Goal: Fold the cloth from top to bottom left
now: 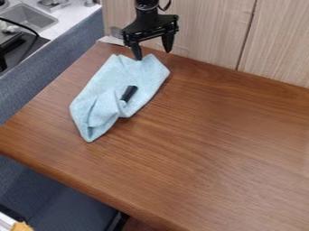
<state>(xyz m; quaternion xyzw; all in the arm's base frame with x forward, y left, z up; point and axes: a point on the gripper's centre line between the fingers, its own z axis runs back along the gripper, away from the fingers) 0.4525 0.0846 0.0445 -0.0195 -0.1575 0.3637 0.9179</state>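
My gripper will tilt the black object up along with the light blue cloth when it lifts the cloth's upper end, because the black object rests snugly against the cloth's bunched folds.
The black gripper (153, 55) hangs at the top of the camera view, over the far end of the cloth, with its two fingers spread apart and nothing between them. Its left fingertip is close to the cloth's upper edge; whether it touches is unclear. The light blue cloth (109, 85) lies rumpled on the wooden table's upper left part, stretching from the gripper down to a pointed lower left end. Folds bunch up in its lower half.
A small black object (128, 93) lies on the middle of the cloth. Behind the wooden table (205, 149) stands a pale wood panel (211, 31). A sink (27, 19) is at the upper left, beyond a blue-grey partition (57, 70).
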